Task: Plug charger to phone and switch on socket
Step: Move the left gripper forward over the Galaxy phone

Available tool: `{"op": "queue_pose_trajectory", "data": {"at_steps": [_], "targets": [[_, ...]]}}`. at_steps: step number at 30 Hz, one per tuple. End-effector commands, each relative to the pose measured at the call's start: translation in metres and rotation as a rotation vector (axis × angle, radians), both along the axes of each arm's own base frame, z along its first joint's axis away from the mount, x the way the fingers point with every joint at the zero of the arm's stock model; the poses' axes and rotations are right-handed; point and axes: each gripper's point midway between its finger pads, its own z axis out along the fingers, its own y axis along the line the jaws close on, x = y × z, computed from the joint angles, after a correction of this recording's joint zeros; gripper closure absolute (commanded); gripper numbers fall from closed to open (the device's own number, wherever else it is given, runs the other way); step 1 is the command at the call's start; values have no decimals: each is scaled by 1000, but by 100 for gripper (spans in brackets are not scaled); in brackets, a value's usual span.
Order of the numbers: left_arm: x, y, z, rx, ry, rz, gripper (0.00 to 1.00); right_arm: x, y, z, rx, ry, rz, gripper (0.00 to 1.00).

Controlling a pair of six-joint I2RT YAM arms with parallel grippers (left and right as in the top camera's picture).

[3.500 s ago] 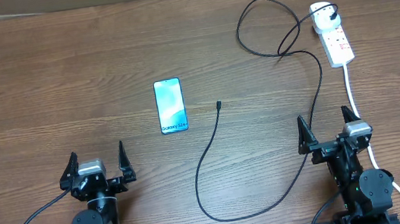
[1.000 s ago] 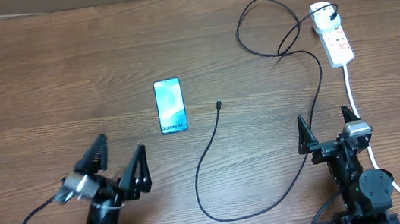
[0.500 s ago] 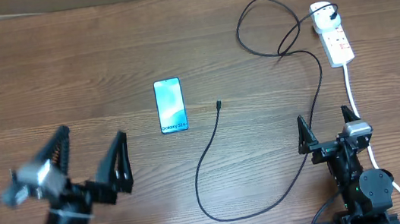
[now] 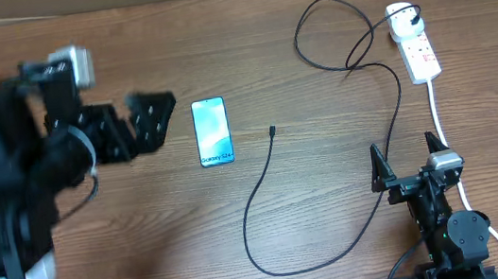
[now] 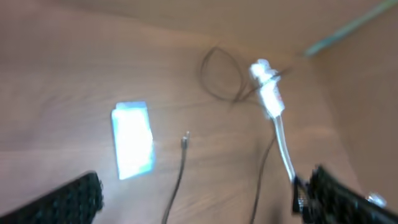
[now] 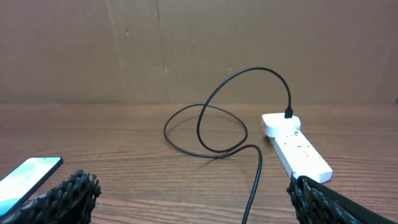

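Next, I point my left gripper down over the phone's far end [image 4: 208, 109] and grab the phone by its long edges, because the gripper is tilted high beside the flat phone [image 4: 213, 134].
The phone [image 4: 213, 131] lies face up mid-table, screen lit; it also shows blurred in the left wrist view [image 5: 132, 140] and at the right wrist view's left edge [image 6: 28, 177]. The charger [image 4: 267, 171] is a thin black cable. Its connector tip [image 4: 272, 132] lies on the wood right of the phone, apart from it, and its plug [image 4: 417, 16] sits in the socket [image 4: 413, 43]. My left gripper [image 4: 138, 125] hovers blurred, high and left of the phone, open and empty [image 5: 205, 211]. Near the front edge, my right gripper [image 4: 406, 158] stands open and empty [image 6: 199, 205].
The socket's thick white cord [image 4: 438, 111] runs toward the front edge, just right of my right gripper. The cable loops [image 6: 224, 124] lie left of the socket [image 6: 298, 149]. A cardboard wall [image 6: 186, 43] closes the far side of the table.
My left arm has risen from the near left and swung up the table to the phone's left side. The right arm, phone and cable have not moved.
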Motion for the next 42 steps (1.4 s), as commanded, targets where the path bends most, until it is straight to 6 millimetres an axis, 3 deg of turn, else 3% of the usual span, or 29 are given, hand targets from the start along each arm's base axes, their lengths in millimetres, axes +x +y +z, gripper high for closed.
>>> {"op": "queue_pose_trajectory", "data": {"at_steps": [1, 3, 7, 10, 14, 21, 26, 30, 42], "targets": [[26, 21, -7, 199, 117, 181, 0, 0, 2, -1, -2, -6, 7, 0], [36, 15, -22, 286, 203, 186, 0, 0, 2, -1, -2, -6, 7, 0], [58, -23, -52, 287, 300, 75, 0, 0, 2, -1, -2, -6, 7, 0], [69, -39, -86, 318, 405, 43, 0, 0, 2, -1, -2, -6, 7, 0], [92, -30, -127, 400, 505, 195, 0, 0, 2, -1, -2, -6, 7, 0], [104, -54, -189, 438, 664, 139, 0, 0, 2, -1, -2, -6, 7, 0], [109, -57, -225, 477, 747, 120, 0, 0, 2, -1, -2, -6, 7, 0], [106, -52, -233, 489, 785, 119, 1, 0, 2, -1, -2, -6, 7, 0], [77, -53, -198, 469, 746, 10, 1, 0, 2, -1, -2, -6, 7, 0]]}}
